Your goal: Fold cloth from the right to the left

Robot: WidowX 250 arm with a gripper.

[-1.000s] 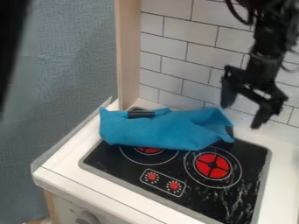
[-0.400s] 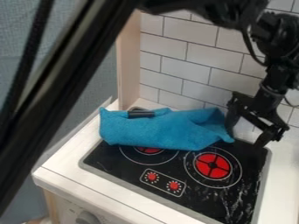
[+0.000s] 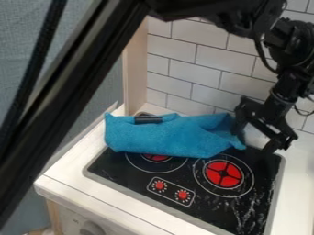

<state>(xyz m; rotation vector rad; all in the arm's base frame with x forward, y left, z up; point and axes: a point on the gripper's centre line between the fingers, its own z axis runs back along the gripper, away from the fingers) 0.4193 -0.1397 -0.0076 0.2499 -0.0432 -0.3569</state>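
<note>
The blue cloth is lying in soft, limp creases, so when I carry its peaked end across, that end will fold over and the rest will stay down.
My gripper (image 3: pixel 253 141) hangs low at the right rear of the stove, its two fingers spread open with nothing held between them. The left finger is right at the right end of the blue cloth (image 3: pixel 162 137); whether they touch I cannot tell. The right finger is over the stove's right rear corner. Bunched and creased, the cloth lies across the back of the black stove top (image 3: pixel 129 172), partly over the rear burners, with its right end peaked up.
A dark arm link (image 3: pixel 73 94) crosses the left foreground. Behind the stove stands a white tiled wall (image 3: pixel 202 50), with a wooden post (image 3: pixel 135 64) at back left. White counter (image 3: pixel 67 170) borders the stove.
The gripper has come down beside the cloth's right end, lately shifting slightly left. The arm link has swung into the left foreground. The cloth looks the same.
</note>
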